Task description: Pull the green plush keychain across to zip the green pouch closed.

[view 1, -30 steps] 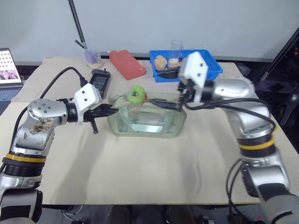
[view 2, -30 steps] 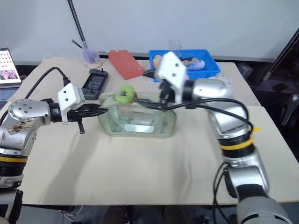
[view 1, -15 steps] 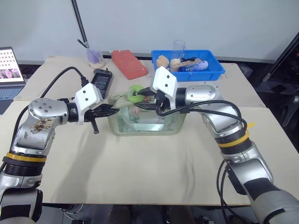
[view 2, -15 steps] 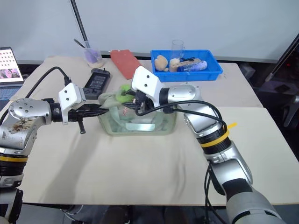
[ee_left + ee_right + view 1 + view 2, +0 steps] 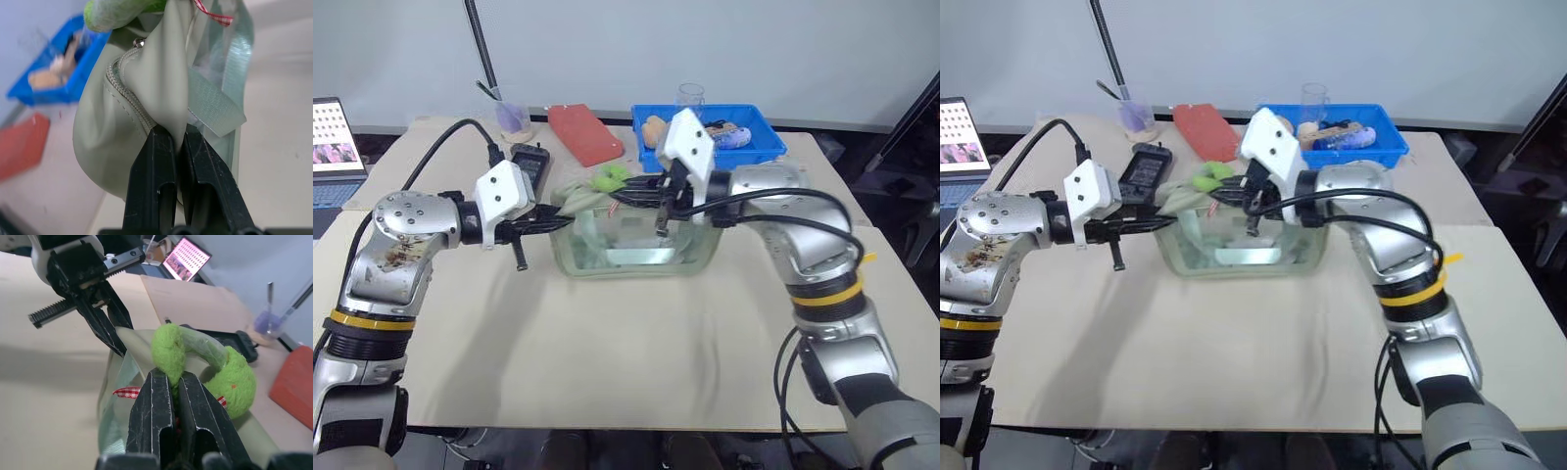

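Note:
The plush body lies past my right gripper's fingers, which pinch the keychain by its ribbon, so I should open and take that body deeper before pulling across.
The green pouch stands mid-table, its left end bunched up. My left gripper is shut on that end's fabric; the left wrist view shows its fingers pinching the sage cloth beside the zipper teeth. The green plush keychain sits on top of the pouch near its left end, with a reddish cord. My right gripper reaches in from the right and is shut on the keychain, as the right wrist view shows.
A blue tray with tan plush toys stands behind the pouch. A flat red case, a black device and a cup of pens lie at the back left. A laptop sits far left.
My right gripper, open at the pouch's right end a second ago, swung left to the keychain and shut on it. The left gripper kept its hold on the pouch's left end.

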`<act>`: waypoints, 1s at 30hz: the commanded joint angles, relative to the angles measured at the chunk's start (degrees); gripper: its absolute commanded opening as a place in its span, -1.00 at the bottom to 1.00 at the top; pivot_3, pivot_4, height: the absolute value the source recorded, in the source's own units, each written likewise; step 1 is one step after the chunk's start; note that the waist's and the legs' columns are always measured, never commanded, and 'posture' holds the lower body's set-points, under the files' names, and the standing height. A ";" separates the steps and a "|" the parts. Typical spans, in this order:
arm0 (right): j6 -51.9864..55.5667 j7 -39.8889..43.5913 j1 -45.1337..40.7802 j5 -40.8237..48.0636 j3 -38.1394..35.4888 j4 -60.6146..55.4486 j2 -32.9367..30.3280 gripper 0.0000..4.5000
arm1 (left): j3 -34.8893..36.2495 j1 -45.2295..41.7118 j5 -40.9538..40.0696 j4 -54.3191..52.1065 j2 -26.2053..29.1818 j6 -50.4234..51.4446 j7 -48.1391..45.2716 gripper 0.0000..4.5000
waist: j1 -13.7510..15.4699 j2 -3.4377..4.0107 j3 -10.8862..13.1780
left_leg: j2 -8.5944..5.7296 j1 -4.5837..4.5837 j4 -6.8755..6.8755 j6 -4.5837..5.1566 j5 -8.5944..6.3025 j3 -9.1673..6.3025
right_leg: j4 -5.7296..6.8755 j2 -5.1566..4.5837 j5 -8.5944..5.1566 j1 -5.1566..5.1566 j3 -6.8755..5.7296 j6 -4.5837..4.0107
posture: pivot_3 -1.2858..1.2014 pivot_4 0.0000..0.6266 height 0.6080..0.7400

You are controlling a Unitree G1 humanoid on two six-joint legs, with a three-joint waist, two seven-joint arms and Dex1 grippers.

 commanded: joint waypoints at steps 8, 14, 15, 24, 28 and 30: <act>3.87 -9.50 3.33 1.88 -5.38 -8.36 -1.09 -0.99 | -1.04 -1.56 1.72 7.43 0.88 -0.45 -0.81 -1.00 | -0.57 0.00 0.00 | 0.02 0.01 -0.01 0.01 0.00 -0.02 | 0.04 0.04 0.05 -0.06 0.00 0.08 | 0.03 -0.52 1.00; -1.63 -12.04 2.43 -1.60 1.33 -4.95 4.91 -0.99 | 2.00 3.57 0.65 2.92 6.62 2.65 -1.97 -1.00 | -1.17 0.00 0.00 | 0.03 0.00 -0.05 0.01 0.00 -0.02 | 0.04 0.05 0.04 -0.06 0.00 0.08 | 0.03 -0.52 1.00; -2.58 -12.24 2.11 -2.16 2.31 -4.03 6.01 -0.99 | 2.71 4.74 0.42 2.17 7.33 3.00 -1.81 -1.00 | -1.22 0.01 0.01 | 0.03 -0.01 -0.05 0.01 0.00 -0.03 | 0.03 0.04 0.04 -0.07 0.00 0.08 | 0.03 -0.52 1.00; -8.48 -9.24 1.75 -4.67 6.31 0.97 9.66 -0.51 | 3.97 10.75 0.35 -2.06 7.54 1.85 -0.16 -1.00 | -0.88 0.00 0.00 | 0.01 0.01 -0.04 0.00 0.00 0.00 | 0.00 -0.01 -0.07 -0.02 -0.01 -0.10 | 0.03 -0.52 1.00; -9.29 -8.31 0.99 -4.94 6.52 1.91 10.33 -0.38 | 4.13 11.12 0.03 -2.76 7.59 2.14 0.14 -1.00 | -0.89 0.00 0.00 | 0.03 0.09 -0.05 0.00 0.00 0.01 | 0.04 0.01 -0.10 -0.02 -0.01 -0.17 | 0.03 -0.52 1.00; -9.37 -8.07 0.67 -5.00 6.51 2.33 10.88 -0.38 | 4.24 11.31 -0.05 -2.94 7.67 2.18 0.14 -1.00 | -0.95 0.00 0.00 | 0.04 0.10 -0.07 0.00 0.00 0.02 | 0.05 0.01 -0.11 -0.03 -0.01 -0.19 | 0.03 -0.52 1.00</act>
